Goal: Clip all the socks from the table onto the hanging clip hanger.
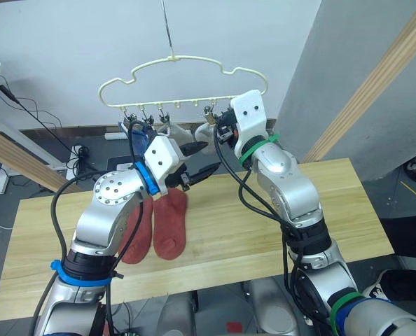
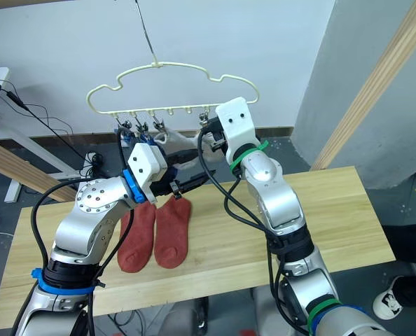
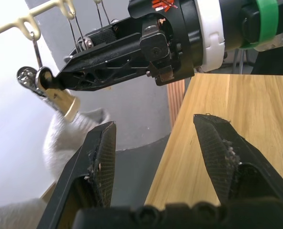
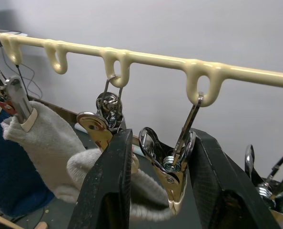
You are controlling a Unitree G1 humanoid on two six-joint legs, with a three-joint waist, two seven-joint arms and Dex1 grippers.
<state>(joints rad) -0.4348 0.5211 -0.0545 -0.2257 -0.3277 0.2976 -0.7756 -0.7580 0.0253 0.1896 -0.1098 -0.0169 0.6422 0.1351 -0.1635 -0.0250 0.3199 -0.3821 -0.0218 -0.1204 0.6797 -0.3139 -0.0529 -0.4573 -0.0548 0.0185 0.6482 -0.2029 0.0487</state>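
Note:
My left gripper will lift the rust-red sock (image 1: 169,220), which lies flat and slack to its rounded end (image 1: 169,249). The sock will then crease at my left gripper and hang down.
The cream clip hanger (image 1: 187,58) hangs above the table's (image 1: 278,238) far edge. A blue sock (image 1: 133,137) and light grey socks (image 4: 41,136) hang from its left clips. Two rust-red socks (image 1: 170,224) (image 1: 139,236) lie side by side on the table under my left arm. My left gripper (image 1: 211,157) is open and holds nothing; it is raised just below the clip row. My right gripper (image 4: 161,138) is up at the hanger, its fingers apart on either side of a metal clip (image 4: 172,169), beside the clip that pinches a grey sock.
A slanted wooden pole (image 1: 376,77) rises past the table's right end, and another (image 1: 15,157) crosses at the left. Cables (image 1: 26,112) and a power strip lie on the floor behind the table. The right half of the tabletop is bare wood.

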